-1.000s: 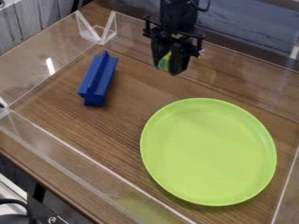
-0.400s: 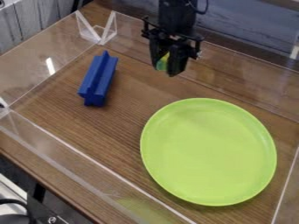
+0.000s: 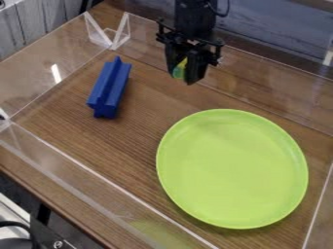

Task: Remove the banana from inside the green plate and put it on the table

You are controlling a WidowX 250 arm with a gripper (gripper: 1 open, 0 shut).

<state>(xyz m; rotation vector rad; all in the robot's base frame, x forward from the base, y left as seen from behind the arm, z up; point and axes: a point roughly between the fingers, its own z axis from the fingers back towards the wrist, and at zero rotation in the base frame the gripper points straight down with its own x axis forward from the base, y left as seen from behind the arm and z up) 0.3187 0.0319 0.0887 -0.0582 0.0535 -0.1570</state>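
Note:
The banana is clear of the green plate and the blue block, so the robot's gripper should go on down to the open wood (image 3: pixel 174 86) behind the plate and let go there.
The lime-green plate (image 3: pixel 233 166) lies on the wood-grain table (image 3: pixel 92 146) at the front right, with nothing on it. My gripper (image 3: pixel 190 70) points straight down over the table behind the plate, beyond its far-left rim. It is shut on the small yellow banana (image 3: pixel 186 68), which shows between the black fingers with a greenish tip. I cannot tell whether the banana touches the tabletop.
A blue block (image 3: pixel 111 86) lies on the table to the left of my gripper. Low clear acrylic walls (image 3: pixel 39 151) enclose the tabletop, and a clear bracket (image 3: pixel 107 31) stands at the back left corner.

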